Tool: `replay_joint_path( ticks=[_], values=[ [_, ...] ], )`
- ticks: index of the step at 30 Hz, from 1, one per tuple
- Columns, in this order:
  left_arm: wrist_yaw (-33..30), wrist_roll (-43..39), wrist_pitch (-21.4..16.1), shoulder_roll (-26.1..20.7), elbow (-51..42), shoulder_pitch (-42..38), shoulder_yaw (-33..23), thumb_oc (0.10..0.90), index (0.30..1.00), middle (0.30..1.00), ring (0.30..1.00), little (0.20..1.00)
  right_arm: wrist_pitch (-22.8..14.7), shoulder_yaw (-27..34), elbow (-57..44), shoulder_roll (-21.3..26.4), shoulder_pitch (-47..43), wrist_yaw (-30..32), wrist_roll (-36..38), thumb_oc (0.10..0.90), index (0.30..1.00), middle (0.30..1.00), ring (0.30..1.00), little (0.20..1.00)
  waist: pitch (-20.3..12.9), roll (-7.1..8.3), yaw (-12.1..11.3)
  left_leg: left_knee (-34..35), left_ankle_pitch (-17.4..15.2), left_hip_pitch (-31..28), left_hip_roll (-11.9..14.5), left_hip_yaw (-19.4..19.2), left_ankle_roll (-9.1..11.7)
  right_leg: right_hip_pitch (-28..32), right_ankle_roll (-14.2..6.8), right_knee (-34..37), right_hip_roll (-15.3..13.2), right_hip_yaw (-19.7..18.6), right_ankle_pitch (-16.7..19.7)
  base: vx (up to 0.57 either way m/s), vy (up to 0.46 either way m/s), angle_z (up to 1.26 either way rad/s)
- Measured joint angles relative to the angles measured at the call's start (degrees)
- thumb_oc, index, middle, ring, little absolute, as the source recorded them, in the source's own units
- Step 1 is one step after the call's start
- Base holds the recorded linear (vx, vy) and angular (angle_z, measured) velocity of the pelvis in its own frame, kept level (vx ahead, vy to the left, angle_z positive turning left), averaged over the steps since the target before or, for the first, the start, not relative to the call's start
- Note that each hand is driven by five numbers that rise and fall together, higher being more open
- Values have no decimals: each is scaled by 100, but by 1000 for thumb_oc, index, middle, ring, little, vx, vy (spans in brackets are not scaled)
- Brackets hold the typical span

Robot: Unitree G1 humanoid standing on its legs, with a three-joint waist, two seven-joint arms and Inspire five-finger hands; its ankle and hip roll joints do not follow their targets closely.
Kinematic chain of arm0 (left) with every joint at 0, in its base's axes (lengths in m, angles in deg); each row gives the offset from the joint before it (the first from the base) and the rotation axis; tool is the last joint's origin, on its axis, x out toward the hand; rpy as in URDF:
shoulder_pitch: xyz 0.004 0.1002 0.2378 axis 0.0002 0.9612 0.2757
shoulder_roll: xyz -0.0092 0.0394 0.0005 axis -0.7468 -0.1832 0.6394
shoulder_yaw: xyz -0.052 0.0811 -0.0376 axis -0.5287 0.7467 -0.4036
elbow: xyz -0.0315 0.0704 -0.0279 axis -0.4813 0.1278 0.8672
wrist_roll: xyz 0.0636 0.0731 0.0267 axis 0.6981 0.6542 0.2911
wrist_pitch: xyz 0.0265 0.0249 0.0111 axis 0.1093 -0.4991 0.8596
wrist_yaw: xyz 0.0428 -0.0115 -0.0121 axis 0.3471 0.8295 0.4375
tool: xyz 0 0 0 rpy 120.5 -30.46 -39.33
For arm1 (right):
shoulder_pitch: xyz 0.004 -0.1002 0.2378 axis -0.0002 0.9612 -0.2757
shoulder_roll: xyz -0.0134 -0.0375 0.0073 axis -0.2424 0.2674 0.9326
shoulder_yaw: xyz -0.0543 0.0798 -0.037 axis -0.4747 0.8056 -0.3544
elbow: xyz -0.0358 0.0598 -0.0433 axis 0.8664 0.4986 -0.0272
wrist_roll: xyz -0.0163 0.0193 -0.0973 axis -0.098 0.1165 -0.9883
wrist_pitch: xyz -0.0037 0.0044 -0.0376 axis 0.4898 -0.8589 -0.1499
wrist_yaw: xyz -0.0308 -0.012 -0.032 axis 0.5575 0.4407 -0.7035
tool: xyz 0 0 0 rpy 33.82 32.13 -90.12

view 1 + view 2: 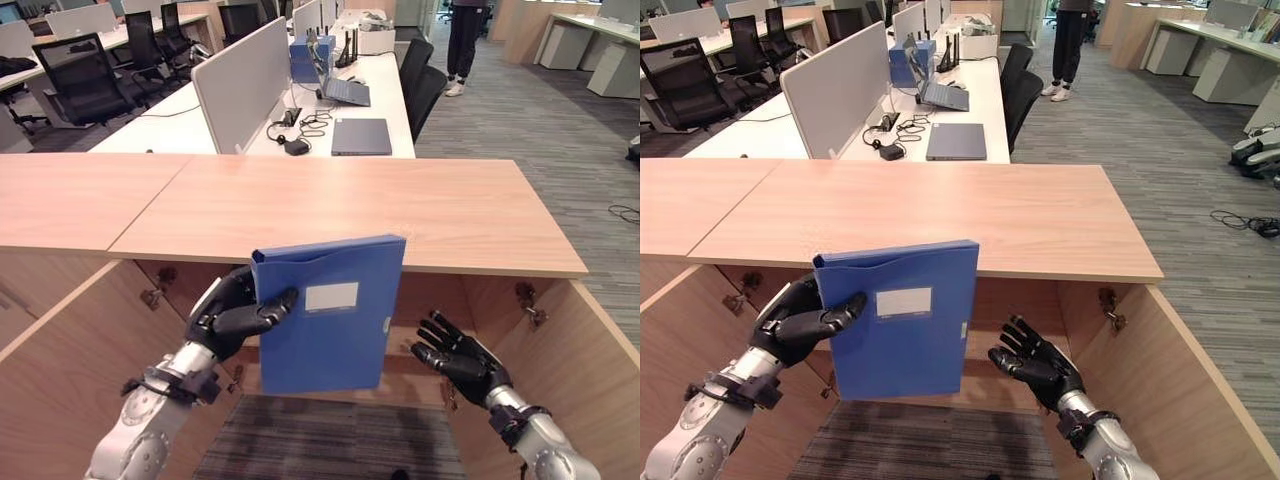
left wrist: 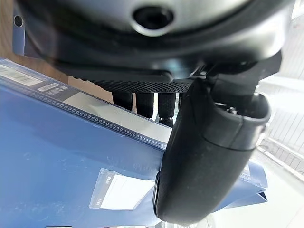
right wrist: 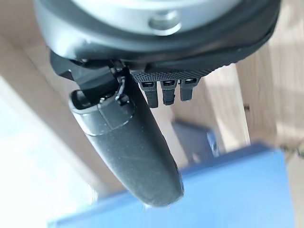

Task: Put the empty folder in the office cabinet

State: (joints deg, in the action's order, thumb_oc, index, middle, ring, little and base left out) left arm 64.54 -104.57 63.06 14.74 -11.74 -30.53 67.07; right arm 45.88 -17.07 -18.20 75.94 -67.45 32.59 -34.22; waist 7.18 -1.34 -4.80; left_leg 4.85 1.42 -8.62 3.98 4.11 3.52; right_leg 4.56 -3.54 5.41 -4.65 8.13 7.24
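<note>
My gripper will find another folder lying flat in the cabinet when it carries this one in, because a dark blue corner (image 3: 194, 137) shows past the blue box folder (image 1: 330, 315).
I hold a blue box folder (image 1: 335, 320) upright in front of the open wooden cabinet (image 1: 340, 215); it has a white label on its face. My left hand (image 1: 232, 315) grips its left edge, thumb across the front and fingers behind, as the left wrist view confirms with the thumb (image 2: 209, 156) pressed on the folder (image 2: 61, 175). My right hand (image 1: 458, 357) hovers open, fingers spread, just to the right of the folder and a little lower, not touching it. The right wrist view shows its straight thumb (image 3: 126, 142) with the folder (image 3: 213, 190) beyond.
The cabinet's two doors (image 1: 580, 370) stand swung open on either side of me, with its wooden top (image 1: 940, 215) ahead. Beyond it are white desks with a laptop (image 1: 361, 136), cables, partition screens and office chairs. A person (image 1: 465, 40) stands in the far aisle.
</note>
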Motion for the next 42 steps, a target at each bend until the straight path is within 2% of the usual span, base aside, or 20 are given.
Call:
replay_joint_path(
  ticks=[7,13,27,32,42],
  values=[
    [157,99,3,0,-2,-40,0,400,300,300,300,300,210,-386,-437,150,-55,-471,80,800,900,900,900,900,22,50,-4,0,-5,-1,-2,-6,-8,-1,-7,0,-1,1,-4,0,0,0],
    [284,100,5,2,-4,-53,2,400,300,300,300,300,254,-404,-487,165,-171,-472,76,800,900,900,900,900,28,66,-2,0,-10,0,-5,-32,-13,-6,-12,-2,-4,-7,-7,0,0,0],
    [363,202,45,132,-49,-336,128,400,300,300,300,300,253,-641,-601,67,-390,-214,52,800,900,900,900,900,28,64,-11,-1,-10,4,-5,-45,-38,-11,-27,-35,-3,-10,-12,0,0,0],
    [372,208,168,100,-49,-386,239,400,300,300,300,300,253,-711,-545,83,-404,-180,47,800,900,900,900,900,27,63,-5,-1,1,2,-5,-47,-34,-10,-30,-37,-1,-10,-15,0,0,0],
    [379,191,430,-333,-47,-741,650,400,300,300,300,300,252,-1059,-350,97,-492,14,48,800,900,900,900,900,27,63,-6,-1,24,0,-6,-41,-3,-4,-31,-38,-1,-7,-15,0,0,0]
  ],
)
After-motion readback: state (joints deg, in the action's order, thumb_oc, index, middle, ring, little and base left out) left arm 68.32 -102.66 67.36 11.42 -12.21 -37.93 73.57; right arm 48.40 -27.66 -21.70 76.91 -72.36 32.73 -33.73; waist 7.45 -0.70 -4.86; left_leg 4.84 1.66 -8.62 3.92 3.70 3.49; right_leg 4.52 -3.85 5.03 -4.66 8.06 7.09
